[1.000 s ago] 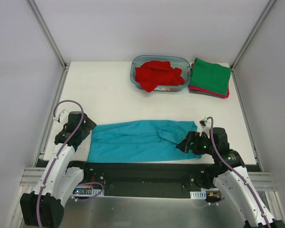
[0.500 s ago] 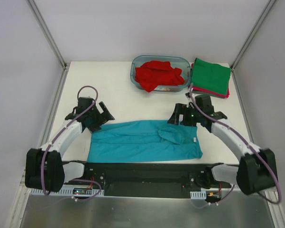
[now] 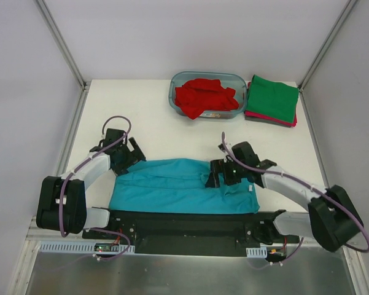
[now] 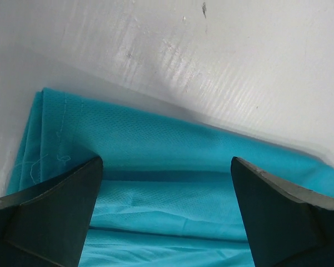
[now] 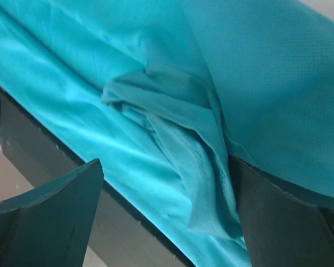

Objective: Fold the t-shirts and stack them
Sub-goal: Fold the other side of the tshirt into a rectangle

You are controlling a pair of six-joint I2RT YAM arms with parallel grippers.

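The teal-blue t-shirt's near edge [image 3: 178,212] lies over the table's dark front edge, so I need to slide the t-shirt toward the tub [image 3: 213,114] first with my left gripper and my right gripper.
A teal-blue t-shirt [image 3: 172,187] lies folded into a long band across the near part of the table. My left gripper [image 3: 130,158] is open over its far left corner; the left wrist view shows the cloth [image 4: 172,183] between the spread fingers. My right gripper [image 3: 216,174] is open over a bunched fold right of the band's middle; the right wrist view shows that fold [image 5: 178,139] between the fingers. A red t-shirt [image 3: 202,95] lies crumpled in the tub. A green t-shirt [image 3: 272,97] lies folded on a magenta one [image 3: 267,118] at the back right.
A clear blue-tinted plastic tub [image 3: 236,81] stands at the back centre. White walls with metal frame rails [image 3: 61,43] enclose the table. The teal shirt's near edge hangs at the table's dark front edge [image 3: 190,216].
Both grippers moved onto the teal shirt: the left down to its far left corner, the right leftwards and nearer to the bunched fold. The shirt's left end has shifted slightly nearer.
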